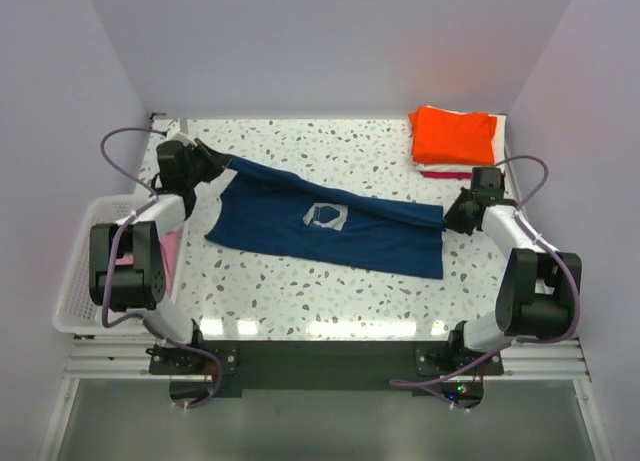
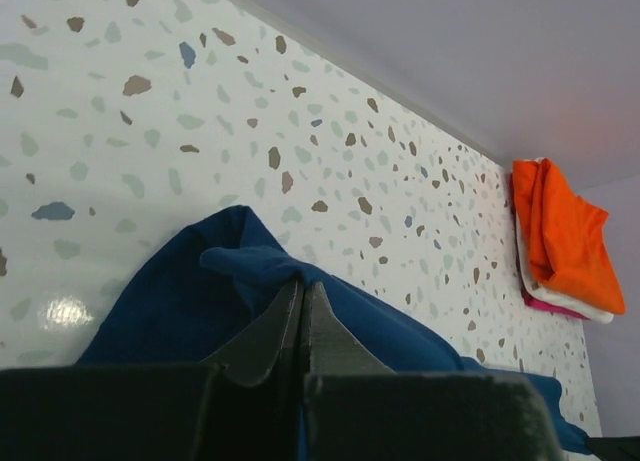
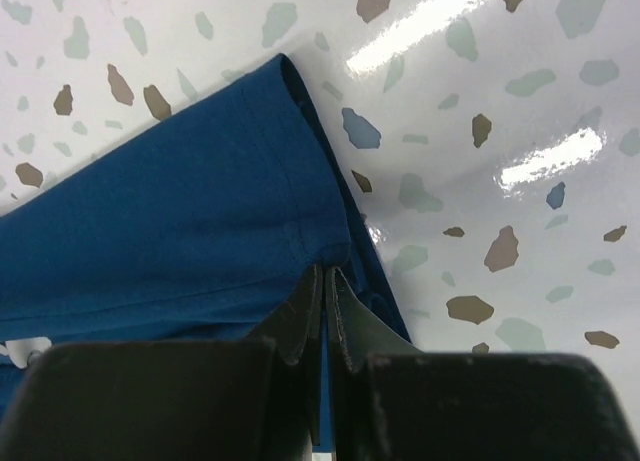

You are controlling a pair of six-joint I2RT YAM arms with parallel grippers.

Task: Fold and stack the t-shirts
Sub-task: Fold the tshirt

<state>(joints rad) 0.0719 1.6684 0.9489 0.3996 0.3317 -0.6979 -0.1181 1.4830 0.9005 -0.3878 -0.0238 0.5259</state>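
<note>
I keep moving my left gripper down to the front layer [image 1: 235, 215] and let go there, because the navy t-shirt's edge [image 1: 335, 193] is tight from its lifted corner to the hemmed end.
A navy t-shirt [image 1: 330, 221] with a pale chest print lies stretched across the table, folded lengthwise. My left gripper [image 1: 222, 164] is shut on its far left corner [image 2: 245, 256], which is lifted a little off the table. At the right, my right gripper [image 1: 447, 217] is shut on the shirt's hemmed end [image 3: 300, 231]. A folded orange t-shirt [image 1: 453, 134] tops a stack at the back right, with a white one [image 2: 560, 296] and a red or pink one [image 1: 447, 174] under it.
A white slatted basket [image 1: 85, 281] stands on the table at its left edge with a pink cloth [image 1: 168, 256] inside. White walls close in the back and sides. The speckled tabletop [image 1: 330, 291] shows bare in front of the navy shirt.
</note>
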